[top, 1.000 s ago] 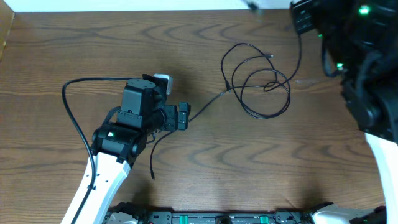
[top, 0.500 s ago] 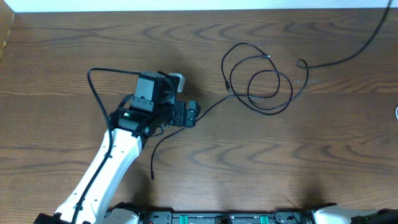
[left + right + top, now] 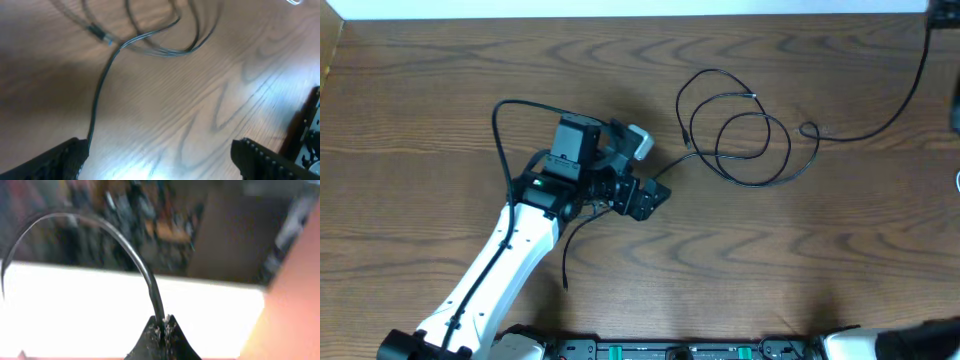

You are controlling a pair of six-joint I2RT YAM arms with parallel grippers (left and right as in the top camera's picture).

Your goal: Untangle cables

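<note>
I should let my right gripper lay its piece of cable down slack, since that piece pulls a small loop beside the crossed loops, then take those loops.
A black cable lies in loose loops on the wooden table at centre right. One strand runs left from the loops, passes under my left gripper and ends in a tail near the front edge. In the left wrist view my left gripper is wide open just above the table, and this strand passes beside its left finger. Another black strand rises to the upper right. My right gripper is partly in the overhead view at the top right corner and is shut on a black cable held in the air. A sliver of white cable shows at the right edge.
The left arm stretches from the front left, with its own thick black wire arcing behind it. A rail with hardware runs along the table's front edge. A white wall borders the far edge.
My left gripper has moved right along the strand toward the loops and turned. The right arm has moved to the right edge of the overhead view, drawing one black strand up to the upper right.
</note>
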